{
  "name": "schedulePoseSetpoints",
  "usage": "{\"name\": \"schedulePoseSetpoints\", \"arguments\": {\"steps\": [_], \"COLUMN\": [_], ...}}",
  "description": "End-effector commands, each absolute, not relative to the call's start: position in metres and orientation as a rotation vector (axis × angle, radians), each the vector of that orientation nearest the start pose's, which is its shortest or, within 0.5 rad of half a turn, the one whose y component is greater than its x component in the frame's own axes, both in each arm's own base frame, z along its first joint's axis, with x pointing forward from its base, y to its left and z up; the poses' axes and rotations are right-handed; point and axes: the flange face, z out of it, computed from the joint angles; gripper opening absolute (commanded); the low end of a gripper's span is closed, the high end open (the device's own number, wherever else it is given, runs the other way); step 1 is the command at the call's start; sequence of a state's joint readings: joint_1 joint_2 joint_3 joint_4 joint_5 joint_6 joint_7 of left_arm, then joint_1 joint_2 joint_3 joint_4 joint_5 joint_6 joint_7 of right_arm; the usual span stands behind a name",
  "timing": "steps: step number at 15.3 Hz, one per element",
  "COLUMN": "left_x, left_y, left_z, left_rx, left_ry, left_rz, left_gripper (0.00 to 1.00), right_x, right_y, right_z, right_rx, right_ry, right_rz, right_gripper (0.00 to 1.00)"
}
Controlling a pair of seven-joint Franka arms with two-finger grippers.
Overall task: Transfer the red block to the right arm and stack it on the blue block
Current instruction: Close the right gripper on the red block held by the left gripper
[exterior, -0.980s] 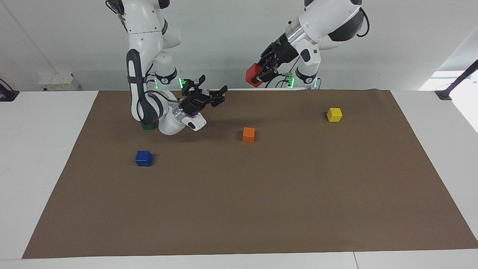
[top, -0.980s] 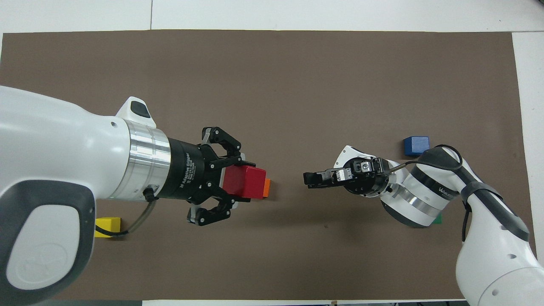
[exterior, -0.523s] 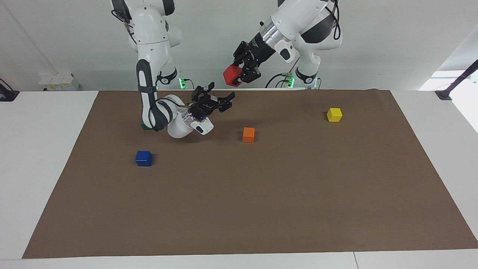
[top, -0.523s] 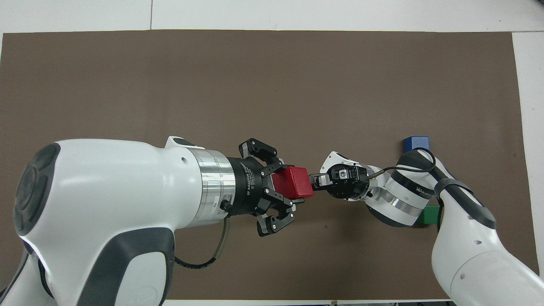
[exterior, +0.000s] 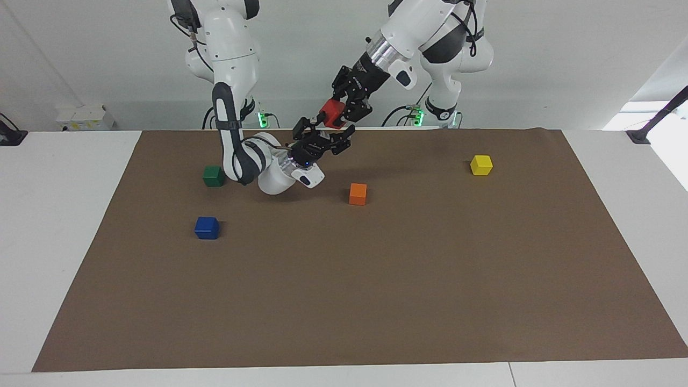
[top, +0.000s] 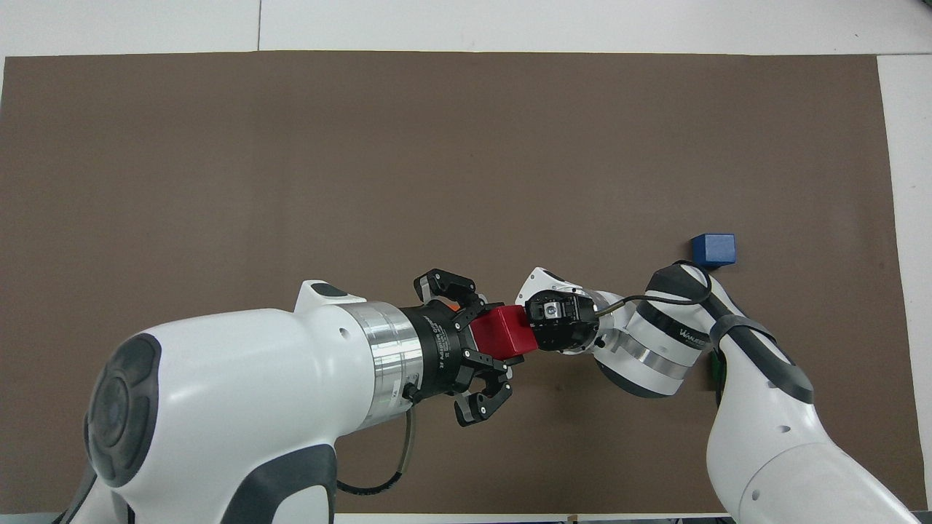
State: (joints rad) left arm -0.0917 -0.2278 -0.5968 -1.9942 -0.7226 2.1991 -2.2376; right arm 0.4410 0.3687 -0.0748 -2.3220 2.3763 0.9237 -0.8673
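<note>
I should take the red block's loose end [top: 520, 332] with my right gripper before my left gripper opens, since it holds the red block far from the blue block [top: 713, 249].
My left gripper [exterior: 337, 114] is shut on the red block [exterior: 331, 112] and holds it in the air over the middle of the mat. It also shows in the overhead view [top: 492, 340] with the red block [top: 504, 335]. My right gripper [exterior: 324, 133], with a blue light at its base, is open and tilted up, its fingertips just under and to either side of the red block. I cannot tell whether they touch it. In the overhead view the right gripper [top: 537, 333] meets the block end-on. The blue block [exterior: 207, 228] [top: 713, 249] lies on the mat toward the right arm's end.
A dark green cube [exterior: 213, 176] lies beside the right arm's forearm, nearer to the robots than the blue block. An orange cube [exterior: 358, 194] lies mid-mat, and a yellow cube [exterior: 481, 165] toward the left arm's end. The brown mat [exterior: 376, 295] covers the table.
The left gripper has carried the red block down and toward the right arm. The right gripper has moved across to meet it, uncovering the green cube.
</note>
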Motion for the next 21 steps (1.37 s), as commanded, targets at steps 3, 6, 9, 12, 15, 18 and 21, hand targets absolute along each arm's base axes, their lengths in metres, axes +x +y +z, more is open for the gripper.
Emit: {"name": "schedulePoseSetpoints", "arguments": {"steps": [3, 6, 9, 12, 15, 18, 21], "left_x": [0.374, 0.375, 0.376, 0.377, 0.375, 0.381, 0.389], "left_y": [-0.377, -0.376, -0.375, -0.374, -0.372, -0.354, -0.317], "left_z": [0.583, 0.583, 0.583, 0.584, 0.584, 0.6, 0.633], "left_rx": [1.585, 1.585, 1.622, 1.627, 1.672, 1.673, 1.633], "left_ry": [2.06, 2.064, 2.029, 2.017, 2.029, 2.048, 2.046], "left_rz": [-0.638, -0.639, -0.623, -0.617, -0.636, -0.639, -0.618], "left_gripper": [0.0, 0.0, 0.0, 0.79, 1.0, 1.0, 1.0], "right_x": [0.455, 0.452, 0.453, 0.455, 0.456, 0.467, 0.485], "right_y": [0.281, 0.282, 0.277, 0.276, 0.275, 0.261, 0.231], "right_z": [0.321, 0.319, 0.318, 0.324, 0.327, 0.349, 0.374], "right_rx": [-0.696, -0.733, -0.786, -0.786, -0.789, -0.841, -0.957], "right_ry": [0.081, 0.075, 0.063, 0.055, 0.053, 0.054, 0.033], "right_rz": [0.101, 0.126, 0.143, 0.139, 0.135, 0.154, 0.184], "right_gripper": [0.57, 0.0, 0.0, 0.0, 0.0, 0.0, 0.0]}}
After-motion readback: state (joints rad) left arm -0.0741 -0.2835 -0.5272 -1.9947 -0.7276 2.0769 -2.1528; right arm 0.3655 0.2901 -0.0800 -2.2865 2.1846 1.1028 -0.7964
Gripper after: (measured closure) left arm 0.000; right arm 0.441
